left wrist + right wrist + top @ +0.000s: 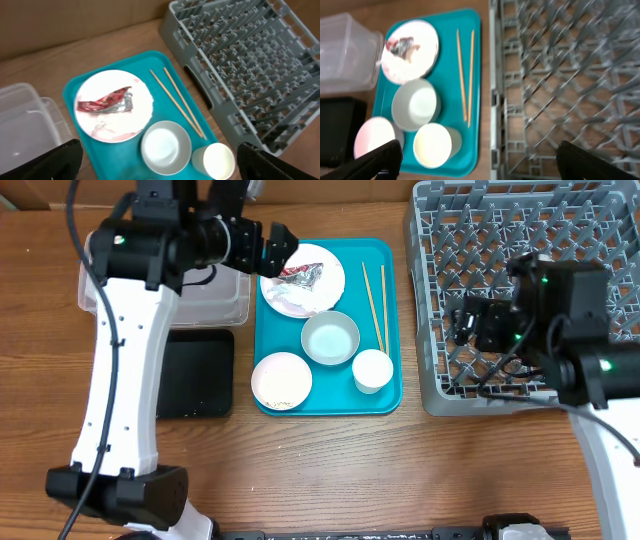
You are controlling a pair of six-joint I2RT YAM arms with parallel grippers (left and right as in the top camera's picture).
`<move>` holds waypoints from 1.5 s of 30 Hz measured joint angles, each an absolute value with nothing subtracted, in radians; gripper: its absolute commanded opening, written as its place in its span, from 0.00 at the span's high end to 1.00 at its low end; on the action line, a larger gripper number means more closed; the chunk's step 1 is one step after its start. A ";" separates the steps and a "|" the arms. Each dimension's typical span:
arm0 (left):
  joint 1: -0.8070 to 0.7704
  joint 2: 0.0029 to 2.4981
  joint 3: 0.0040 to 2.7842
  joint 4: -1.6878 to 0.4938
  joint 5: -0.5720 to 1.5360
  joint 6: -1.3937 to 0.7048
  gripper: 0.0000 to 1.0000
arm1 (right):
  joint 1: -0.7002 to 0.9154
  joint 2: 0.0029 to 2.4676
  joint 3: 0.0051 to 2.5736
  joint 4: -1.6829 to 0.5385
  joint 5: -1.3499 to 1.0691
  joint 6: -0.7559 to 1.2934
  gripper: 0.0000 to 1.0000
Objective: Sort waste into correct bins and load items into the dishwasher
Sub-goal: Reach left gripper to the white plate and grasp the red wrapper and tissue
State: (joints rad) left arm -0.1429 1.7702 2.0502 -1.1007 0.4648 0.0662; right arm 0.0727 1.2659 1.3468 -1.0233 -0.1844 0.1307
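The crumpled wrapper [302, 276] is on the plate. I should keep my right gripper waiting above the rack while my left gripper puts the wrapper into the clear tub [222, 300].
A pale plate [312, 292] on the teal tray [390, 395] holds the crumpled red-and-silver wrapper [300, 276]. A bowl [330, 338], a small dish [281, 380], a white cup [372, 370] and two chopsticks [376, 308] also lie on the tray. My left gripper [283, 246] hovers open over the plate's far left edge; its wrist view shows the wrapper [107, 101], bowl [166, 147] and cup [214, 161] below its open jaws [160, 165]. My right gripper [466, 320] hangs open above the grey rack [520, 240]. The napkin lies on the plate with the wrapper, and the rice is in the small dish.
The clear tub [215, 298] stands left of the teal tray, partly under my left arm. The black tray [195, 372] lies in front of it. The right wrist view shows the rack [560, 85], the cup [434, 145] and the chopsticks [465, 70].
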 measured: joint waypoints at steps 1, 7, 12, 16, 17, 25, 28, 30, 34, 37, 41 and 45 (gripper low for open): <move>-0.144 1.776 2.051 -1.101 0.475 0.050 0.00 | 0.073 1.281 1.347 -1.029 -0.198 0.131 0.00; -0.145 1.809 2.051 -1.070 0.519 -0.019 0.12 | 0.073 1.333 1.347 -1.010 -0.241 0.131 0.00; -0.182 1.885 2.069 -1.032 0.340 -0.156 0.09 | 0.073 1.334 1.347 -0.972 -0.254 0.131 0.00; -0.230 2.013 2.071 -1.016 0.149 -0.309 0.00 | 0.073 1.334 1.347 -0.975 -0.258 0.131 0.00; -0.238 2.047 2.071 -1.007 0.120 -0.337 0.00 | 0.073 1.334 1.347 -0.979 -0.258 0.131 0.00; -0.267 2.236 2.071 -0.973 0.027 -0.463 0.00 | 0.073 1.334 1.347 -0.995 -0.258 0.131 0.00; -0.267 2.271 2.071 -0.972 0.021 -0.493 0.00 | 0.073 1.334 1.347 -0.996 -0.258 0.131 0.00; -0.267 2.288 2.071 -0.971 0.021 -0.503 0.00 | 0.073 1.334 1.347 -0.996 -0.258 0.131 0.00; -0.267 2.312 2.071 -0.961 0.022 -0.518 0.00 | 0.073 1.334 1.347 -0.996 -0.258 0.131 0.00; -0.267 2.329 2.071 -0.950 0.022 -0.522 0.00 | 0.073 1.334 1.347 -0.995 -0.258 0.131 0.00; -0.267 2.352 2.071 -0.933 0.022 -0.522 0.00 | 0.073 1.334 1.347 -0.996 -0.258 0.130 0.00; -0.271 2.372 2.071 -0.891 0.022 -0.523 0.00 | 0.073 1.334 1.347 -0.996 -0.258 0.131 0.00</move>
State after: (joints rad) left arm -0.2710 2.3722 2.0712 -0.8906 0.0216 -0.5232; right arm 0.0727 1.3342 1.3468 -0.9962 -0.2584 0.1310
